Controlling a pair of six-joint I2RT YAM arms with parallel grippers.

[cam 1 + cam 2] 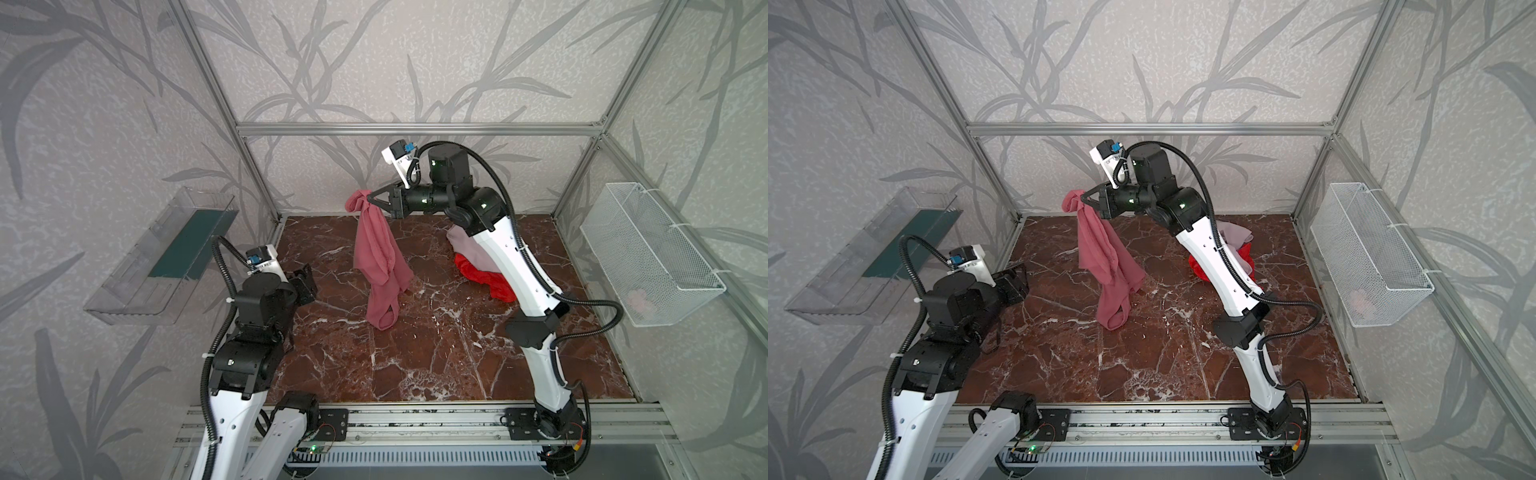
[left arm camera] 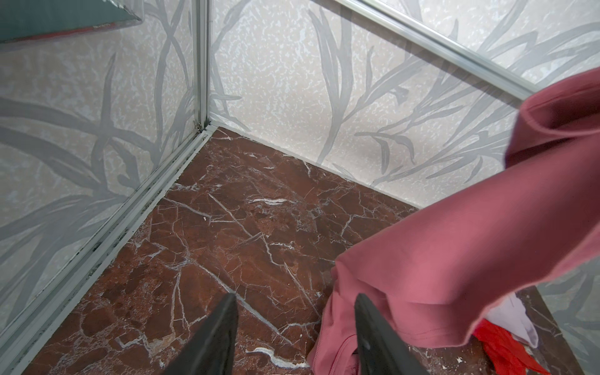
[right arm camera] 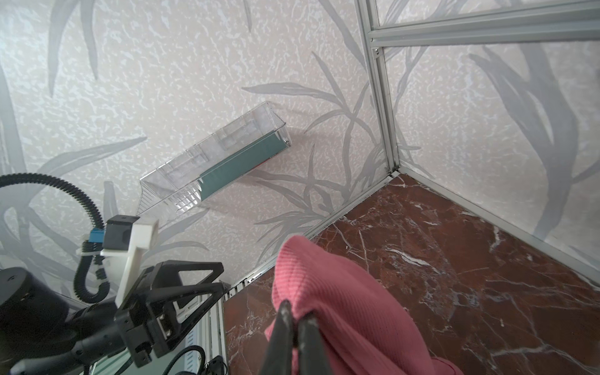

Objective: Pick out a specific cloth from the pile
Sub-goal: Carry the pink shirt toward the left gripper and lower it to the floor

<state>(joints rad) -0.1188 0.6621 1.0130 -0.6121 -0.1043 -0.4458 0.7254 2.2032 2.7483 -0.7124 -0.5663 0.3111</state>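
The dusty rose cloth (image 1: 382, 268) hangs clear of the pile, so my right gripper should keep bringing it down until its top end is near the open marble (image 1: 328, 254), and then let go.
The cloth (image 1: 376, 249) (image 1: 1104, 257) is dusty rose and hangs in a long drape over the back middle of the marble table (image 1: 436, 357). My right gripper (image 1: 371, 198) (image 1: 1086, 195) (image 3: 298, 315) is shut on its top end, and a bunch of fabric (image 3: 341, 292) bulges past the fingertips. Its lower end reaches down to the table top. The pile (image 1: 478, 266) (image 1: 1233, 249) lies at the back right behind the right arm: a pale lilac-pink cloth (image 1: 463, 245) over a bright red one (image 1: 490, 280) (image 2: 500, 341). My left gripper (image 1: 305, 282) (image 2: 295, 298) stands open and empty, left of the hanging cloth (image 2: 454, 276).
A clear plastic bin (image 1: 166, 257) holding a teal panel hangs on the left wall. A white wire basket (image 1: 648, 253) hangs on the right wall with something pale pink in it. Aluminium frame posts and patterned walls close in the table on three sides.
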